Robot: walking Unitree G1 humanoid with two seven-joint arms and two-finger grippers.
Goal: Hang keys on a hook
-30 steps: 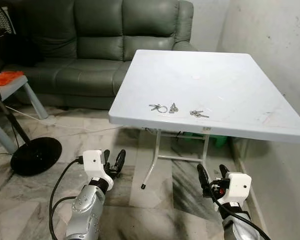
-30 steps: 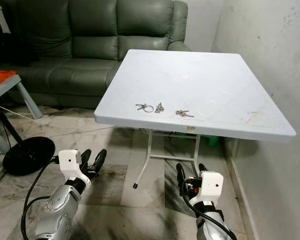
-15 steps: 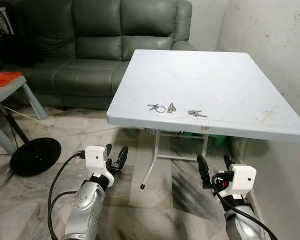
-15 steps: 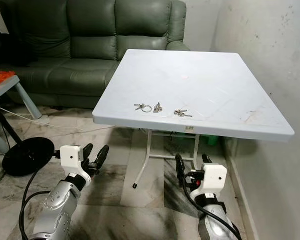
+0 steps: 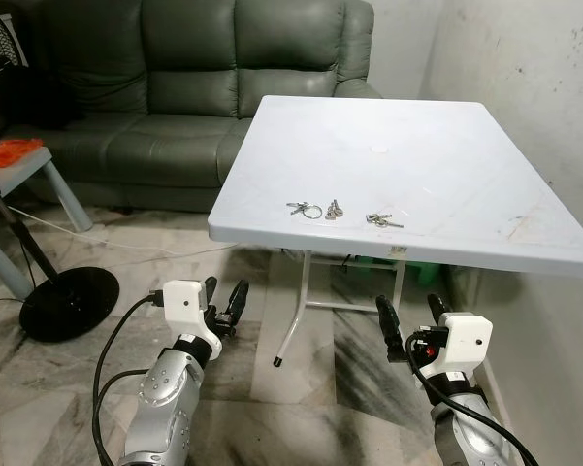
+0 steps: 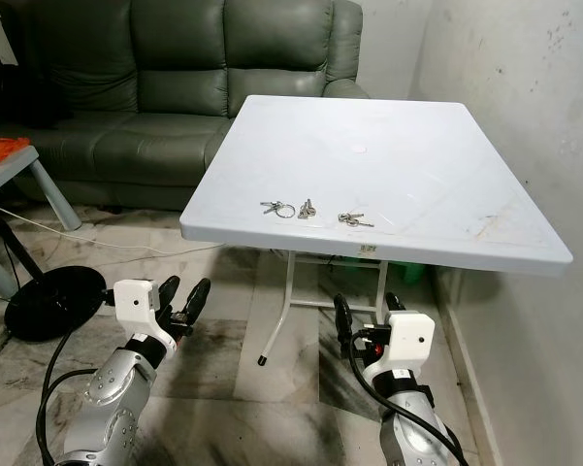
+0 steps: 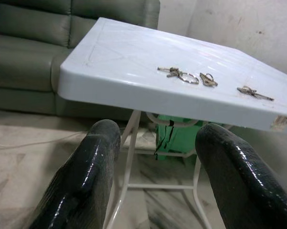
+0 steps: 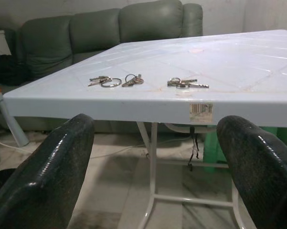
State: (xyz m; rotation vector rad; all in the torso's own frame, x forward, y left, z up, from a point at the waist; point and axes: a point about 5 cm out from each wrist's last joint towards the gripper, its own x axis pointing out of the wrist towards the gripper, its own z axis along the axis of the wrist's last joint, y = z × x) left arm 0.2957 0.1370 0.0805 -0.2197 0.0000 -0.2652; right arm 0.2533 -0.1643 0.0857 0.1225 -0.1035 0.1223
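The keys [image 5: 385,221] above the barcode sticker are together on a small ring [image 8: 175,82], so I expect them to turn loosely and point in different directions when the robot lifts the ring.
Three small bunches of keys lie near the front edge of the white folding table [image 5: 446,146]: a left bunch with a ring [image 5: 307,209], a middle bunch [image 5: 334,209] and a right bunch [image 5: 383,220]. They also appear in the wrist views. My left gripper [image 5: 223,300] is open, held low in front of the table, a little higher than its top. My right gripper [image 5: 408,318] is open too, low in front of the table's right part. Both hold nothing.
A dark green sofa [image 5: 204,87] stands behind the table. A black fan base [image 5: 70,301] and a grey side table with an orange thing [image 5: 12,150] are at the left. A wall [image 5: 553,107] runs along the right. The floor is marble tile.
Both grippers have risen slightly and come a little nearer the table; the right one shifted left. The keys lie as before. The camera barely moved.
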